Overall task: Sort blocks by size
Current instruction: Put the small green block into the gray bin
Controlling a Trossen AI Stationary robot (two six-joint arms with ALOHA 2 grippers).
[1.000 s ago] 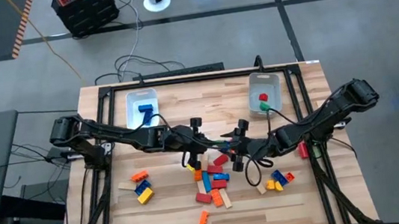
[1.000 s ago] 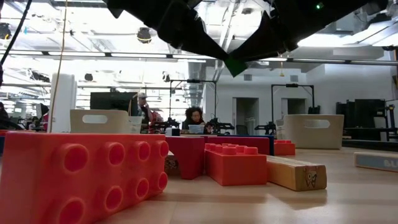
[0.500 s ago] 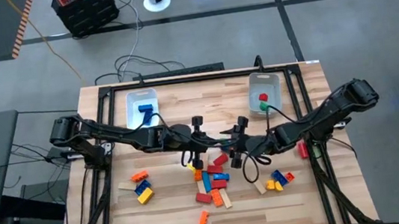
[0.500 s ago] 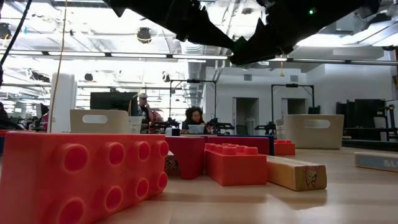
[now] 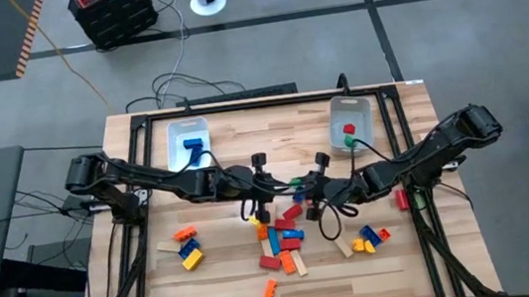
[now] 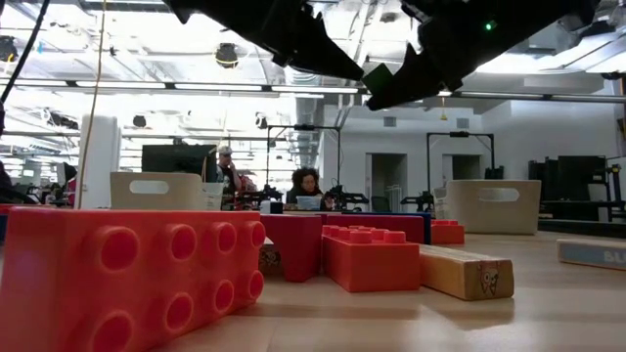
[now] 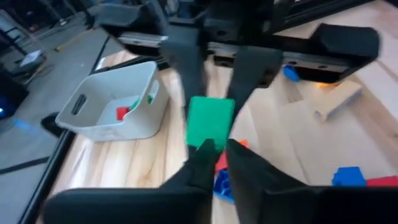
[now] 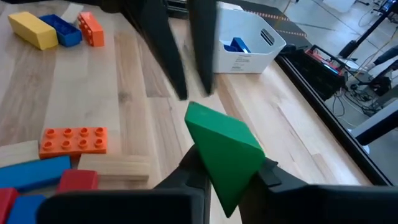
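Note:
The bin (image 5: 351, 122) for the green block (image 8: 225, 152) is on my right gripper's side, so my left gripper should move back and my right gripper should bring the block there.
A green block (image 5: 295, 179) hangs in the air over the middle of the table, between my two grippers, which meet tip to tip. My right gripper (image 8: 229, 177) comes from the table's right and is shut on the block (image 8: 222, 144). My left gripper (image 7: 221, 154) comes from the table's left with its fingers a little apart at the block's other end (image 7: 210, 119). The other blocks (image 5: 281, 239) lie loose on the wood below, in red, blue, orange, yellow and tan. My right gripper pinches the green block by two opposite faces (image 8: 208, 163) between its two fingers, at the end nearest my right wrist. The fingers slant slightly downward from the table's right. The block is tilted and lifted clear of the table. My left gripper's fingertips (image 7: 205, 149) stand at the block's lower edge; whether they touch it I cannot tell.
A bin (image 5: 189, 142) at the far left holds two blue blocks. A second bin (image 5: 349, 119) at the far right holds a red and a green one. More blocks lie at the near left (image 5: 188, 247) and near right (image 5: 373, 238). A black frame (image 5: 239, 103) edges the table.
My right gripper has shut on the green block, which my left gripper held up to it. The block stays in the air over the table's middle. Both arms have kept nearly still.

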